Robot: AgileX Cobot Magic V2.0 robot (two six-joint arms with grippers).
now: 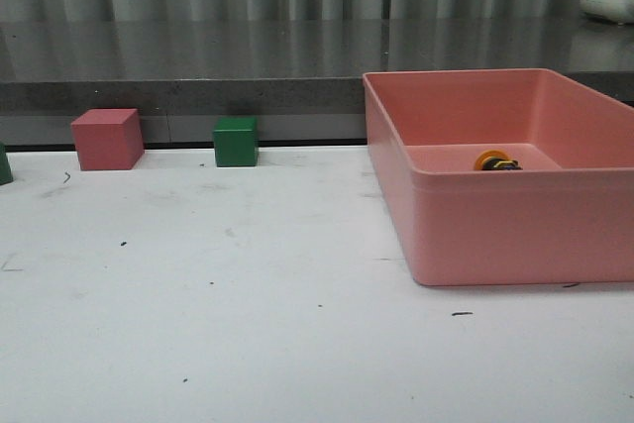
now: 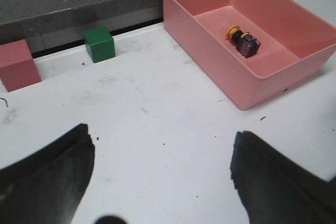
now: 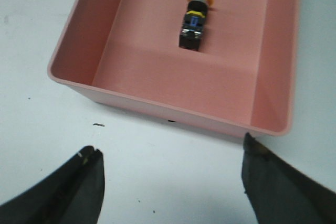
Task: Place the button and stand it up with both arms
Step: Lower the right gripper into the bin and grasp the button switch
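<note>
The button (image 1: pixel 497 160) rests in the pink bin, far from my left gripper, so next my right gripper places it in the open space in front of the green cube (image 1: pixel 210 245).
The button (image 1: pixel 495 161) lies on its side inside the pink bin (image 1: pixel 495 235) at the right of the table, its yellow cap just showing over the bin's front wall. It also shows in the left wrist view (image 2: pixel 244 40) and in the right wrist view (image 3: pixel 194 19), lying flat on the bin floor. My left gripper (image 2: pixel 163 153) is open and empty over bare table, well short of the bin (image 2: pixel 210 51). My right gripper (image 3: pixel 170 166) is open and empty over the table just outside the bin's near wall (image 3: pixel 173 111). Neither arm shows in the front view.
A pink cube (image 1: pixel 107 139) and a green cube (image 1: pixel 236 141) stand at the table's back edge, left of the bin; both also show in the left wrist view (image 2: pixel 18 64) (image 2: pixel 100 44). Another green object (image 1: pixel 4 163) sits at the far left edge.
</note>
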